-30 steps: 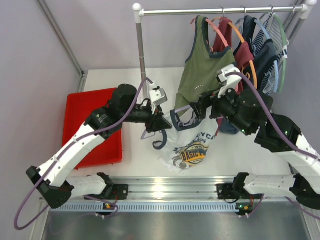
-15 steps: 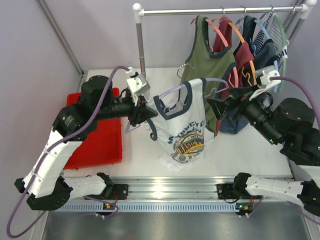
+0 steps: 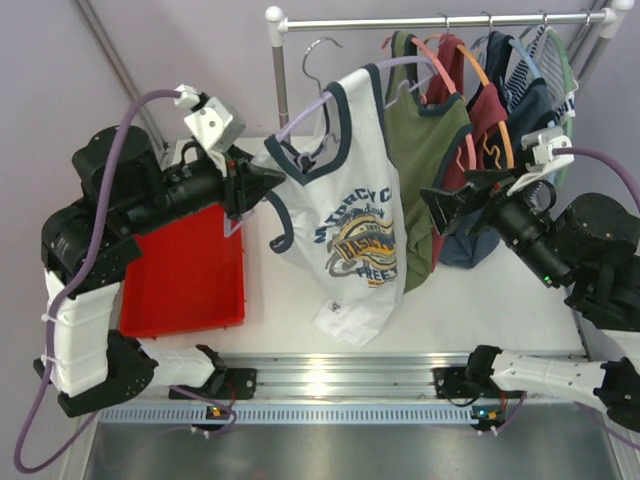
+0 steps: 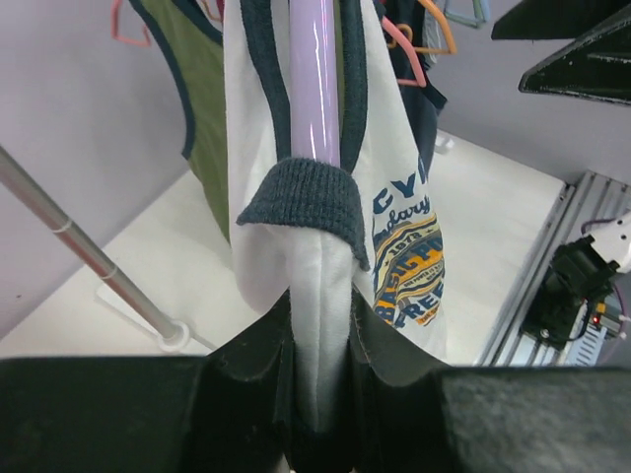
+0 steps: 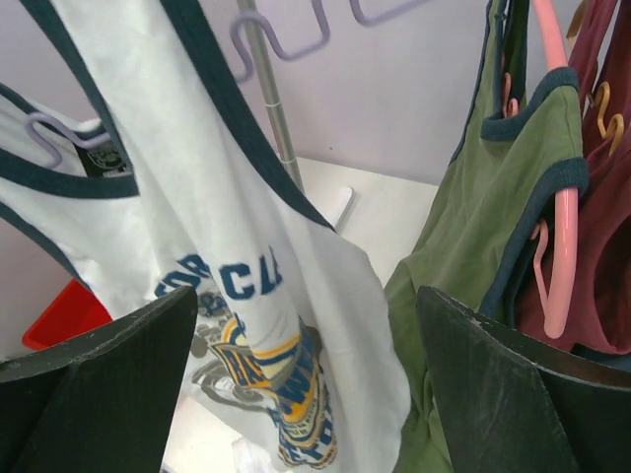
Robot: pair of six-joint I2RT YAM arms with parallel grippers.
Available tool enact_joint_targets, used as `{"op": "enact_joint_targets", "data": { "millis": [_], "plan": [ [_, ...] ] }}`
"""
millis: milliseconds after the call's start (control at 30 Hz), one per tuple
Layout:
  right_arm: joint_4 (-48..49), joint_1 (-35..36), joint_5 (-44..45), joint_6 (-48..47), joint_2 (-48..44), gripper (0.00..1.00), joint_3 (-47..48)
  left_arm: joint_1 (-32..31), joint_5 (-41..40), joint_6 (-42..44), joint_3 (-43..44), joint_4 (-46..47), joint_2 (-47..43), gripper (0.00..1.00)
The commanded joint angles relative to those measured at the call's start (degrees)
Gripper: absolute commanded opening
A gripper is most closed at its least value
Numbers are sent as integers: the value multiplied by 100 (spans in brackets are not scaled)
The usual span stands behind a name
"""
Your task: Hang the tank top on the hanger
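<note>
The lavender hanger's far end (image 3: 424, 62) overlaps the olive tank top. So my left gripper should pull the hanger clear and turn it before hooking it over the rail (image 3: 345, 23).
The white tank top (image 3: 350, 220) with navy trim and a navy and yellow print hangs on the lavender hanger (image 3: 345, 88), lifted off the table just left of the garments on the rail. My left gripper (image 3: 268, 182) is shut on the top's left shoulder, where the fabric wraps the hanger's end. In the left wrist view, white cloth (image 4: 320, 296) is pinched in the left gripper (image 4: 320, 330) below the lavender hanger arm (image 4: 314, 79). My right gripper (image 3: 440, 205) stands open to the right of the top, holding nothing. The right wrist view shows that gripper (image 5: 306, 292) apart from the print (image 5: 286, 384).
A red tray (image 3: 185, 285) lies at the left of the table. The rack's pole (image 3: 283, 95) and rail (image 3: 430, 20) carry an olive tank top (image 3: 425, 140), a maroon top (image 3: 490, 110) and dark striped garments (image 3: 535, 95) on coloured hangers.
The left arm has raised the tank top on its hanger from the table up towards the rail. The right gripper has let go, opened and drawn back to the right.
</note>
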Motion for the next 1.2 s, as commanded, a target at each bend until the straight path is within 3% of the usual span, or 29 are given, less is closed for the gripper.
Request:
{"op": "enact_joint_targets", "data": {
  "millis": [0,167,400,733,1167],
  "plan": [
    [176,49,161,-40,36,91,297,10,-461,-67,494,658,-135,0],
    [150,41,205,-75,37,92,315,1,-805,-50,539,940,-355,0],
    [115,41,266,12,-51,92,35,10,-1235,-58,232,527,-189,0],
    [80,41,205,890,-824,93,-1696,10,-1595,-366,-973,360,-31,0],
    [-167,41,-68,1445,-983,93,-2444,10,-2809,-762,-7,552,1428,0]
  ]
}}
